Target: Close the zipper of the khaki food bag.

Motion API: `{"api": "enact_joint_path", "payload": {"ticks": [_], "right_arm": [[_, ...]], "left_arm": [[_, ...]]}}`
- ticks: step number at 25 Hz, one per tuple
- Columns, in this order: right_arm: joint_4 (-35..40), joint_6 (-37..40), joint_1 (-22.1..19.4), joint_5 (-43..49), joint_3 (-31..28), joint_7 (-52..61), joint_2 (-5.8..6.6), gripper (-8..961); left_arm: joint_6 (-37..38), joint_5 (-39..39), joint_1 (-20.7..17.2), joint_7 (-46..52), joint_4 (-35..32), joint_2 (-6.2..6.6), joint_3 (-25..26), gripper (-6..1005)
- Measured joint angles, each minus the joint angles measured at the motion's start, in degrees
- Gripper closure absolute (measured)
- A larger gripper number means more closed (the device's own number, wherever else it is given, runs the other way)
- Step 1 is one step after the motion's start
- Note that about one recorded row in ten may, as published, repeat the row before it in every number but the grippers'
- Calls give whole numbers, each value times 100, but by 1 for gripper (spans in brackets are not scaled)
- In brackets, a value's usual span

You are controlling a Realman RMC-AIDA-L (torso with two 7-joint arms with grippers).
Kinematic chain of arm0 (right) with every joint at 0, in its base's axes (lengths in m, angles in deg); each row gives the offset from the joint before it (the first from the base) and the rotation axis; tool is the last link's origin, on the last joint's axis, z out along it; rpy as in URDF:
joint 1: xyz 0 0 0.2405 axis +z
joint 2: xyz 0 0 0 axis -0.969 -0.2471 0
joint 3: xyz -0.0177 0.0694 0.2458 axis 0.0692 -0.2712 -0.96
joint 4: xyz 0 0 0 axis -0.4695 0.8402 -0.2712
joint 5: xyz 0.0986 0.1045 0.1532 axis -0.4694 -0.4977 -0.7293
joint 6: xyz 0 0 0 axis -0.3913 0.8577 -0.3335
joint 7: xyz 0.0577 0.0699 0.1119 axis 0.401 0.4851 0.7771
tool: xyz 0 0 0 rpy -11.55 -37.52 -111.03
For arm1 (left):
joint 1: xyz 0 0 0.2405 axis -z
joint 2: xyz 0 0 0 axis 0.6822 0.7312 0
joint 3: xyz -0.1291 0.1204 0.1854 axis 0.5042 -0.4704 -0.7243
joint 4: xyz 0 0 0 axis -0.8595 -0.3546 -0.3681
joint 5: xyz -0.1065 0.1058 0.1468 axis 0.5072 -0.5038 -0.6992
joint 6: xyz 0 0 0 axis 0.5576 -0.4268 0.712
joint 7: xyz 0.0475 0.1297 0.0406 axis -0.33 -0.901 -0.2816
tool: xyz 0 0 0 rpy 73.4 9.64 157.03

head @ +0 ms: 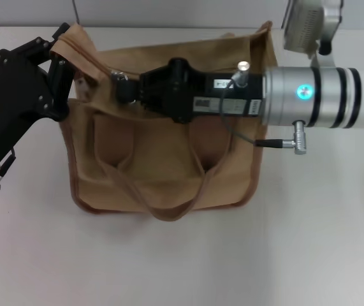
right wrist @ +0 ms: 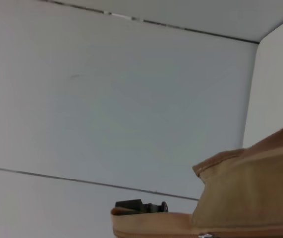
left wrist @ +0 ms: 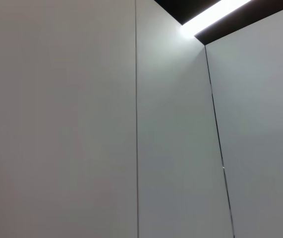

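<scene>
My right gripper keeps pulling the slider along the zipper to the opposite end [head: 255, 53] and lets go there, while my left gripper holds the end [head: 74, 46] of the zipper strip.
The khaki food bag [head: 162, 166] stands on the white table in the middle of the head view, one handle hanging down the front. My left gripper [head: 59, 52] is at the bag's top left corner, shut on the fabric there. The zipper [head: 90, 57] runs from that corner toward the small silver slider [head: 118, 77]. My right gripper [head: 123, 88] reaches across the bag's top from the right, its fingertips closed at the slider. The right wrist view shows the bag's edge [right wrist: 250, 198] and a black part of the left gripper [right wrist: 141, 206]. The left wrist view shows walls, a light strip and a dark ceiling.
The white table [head: 309, 255] surrounds the bag, with open surface in front and to the right. My right arm's silver wrist [head: 309, 99] is just right of the bag, and its cable hangs over the bag's right edge. The camera on my right arm [head: 309, 25] sits at the back right.
</scene>
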Motion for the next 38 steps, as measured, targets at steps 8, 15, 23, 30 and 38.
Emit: {"api": "enact_joint_path", "payload": {"ticks": [8, 15, 23, 30, 38], "right_arm": [[22, 368, -374, 26, -328, -199, 77, 949], [6, 549, -678, 25, -479, -244, 217, 949], [-15, 925, -1173, 38, -1062, -314, 445, 950], [-28, 1153, -1701, 40, -1716, -416, 537, 951], [-7, 2130, -2207, -1, -3296, -2208, 346, 928]], "left_arm": [[-114, 168, -121, -10, 0, 16, 23, 957], [-370, 187, -249, -16, -9, 43, 458, 952], [-563, 198, -290, -11, -21, 52, 583, 946], [-632, 203, -255, -9, -11, 47, 586, 940], [-698, 205, -247, -8, -9, 43, 560, 934]]}}
